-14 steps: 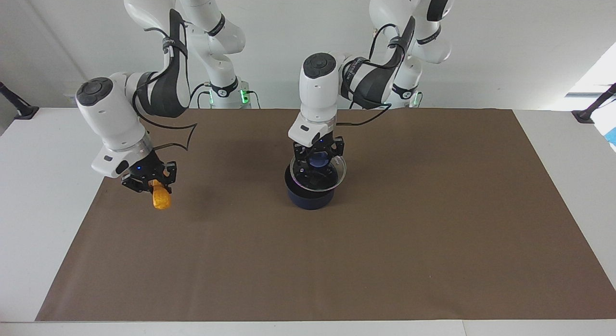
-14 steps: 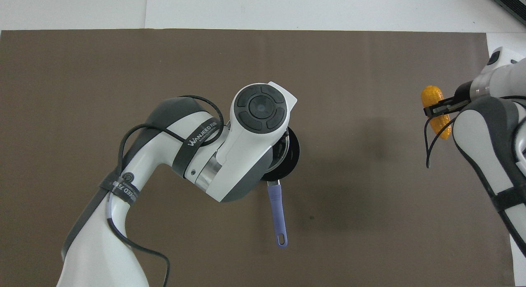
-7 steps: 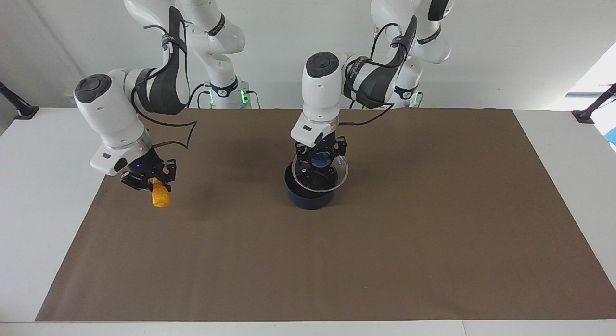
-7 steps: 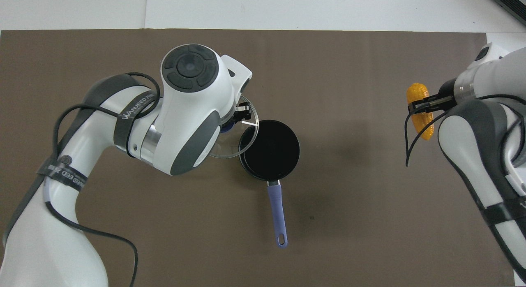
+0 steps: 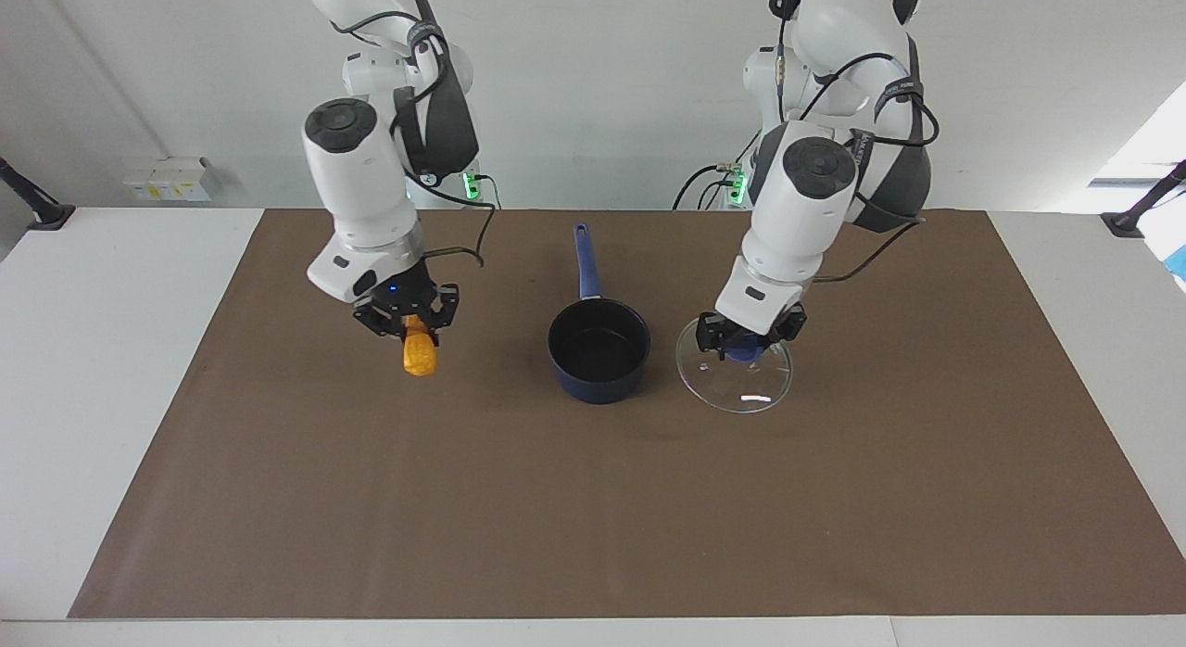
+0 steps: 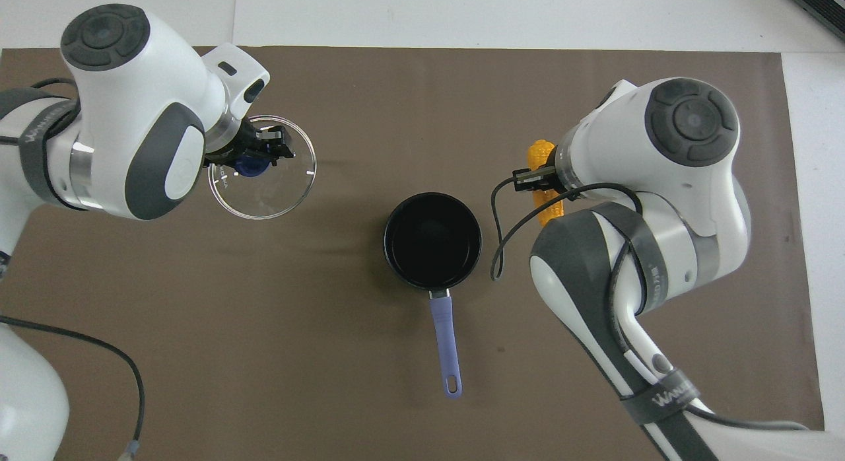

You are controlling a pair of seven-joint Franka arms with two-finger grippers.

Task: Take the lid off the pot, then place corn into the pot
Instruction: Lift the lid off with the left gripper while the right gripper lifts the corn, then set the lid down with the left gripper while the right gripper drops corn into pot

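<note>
The glass lid (image 5: 734,393) is clear of the navy pot, so the robot's left gripper goes on carrying it away to the open mat (image 5: 885,391) until the lid's rim rests there.
The navy pot (image 5: 598,350) (image 6: 433,240) stands uncovered mid-mat, its black inside bare and its blue handle (image 6: 445,345) pointing toward the robots. My left gripper (image 5: 746,347) (image 6: 254,158) is shut on the blue knob of the glass lid (image 5: 737,380) (image 6: 264,187) and holds it over the mat beside the pot, toward the left arm's end. My right gripper (image 5: 410,324) (image 6: 538,178) is shut on the orange-yellow corn (image 5: 419,352) (image 6: 545,209), which hangs in the air over the mat beside the pot, toward the right arm's end.
A brown mat (image 5: 593,517) covers most of the white table (image 5: 83,350). Nothing else lies on it.
My left gripper has carried the lid off the pot toward the left arm's end and raised it a little. My right gripper has brought the corn in from the mat's edge toward the pot.
</note>
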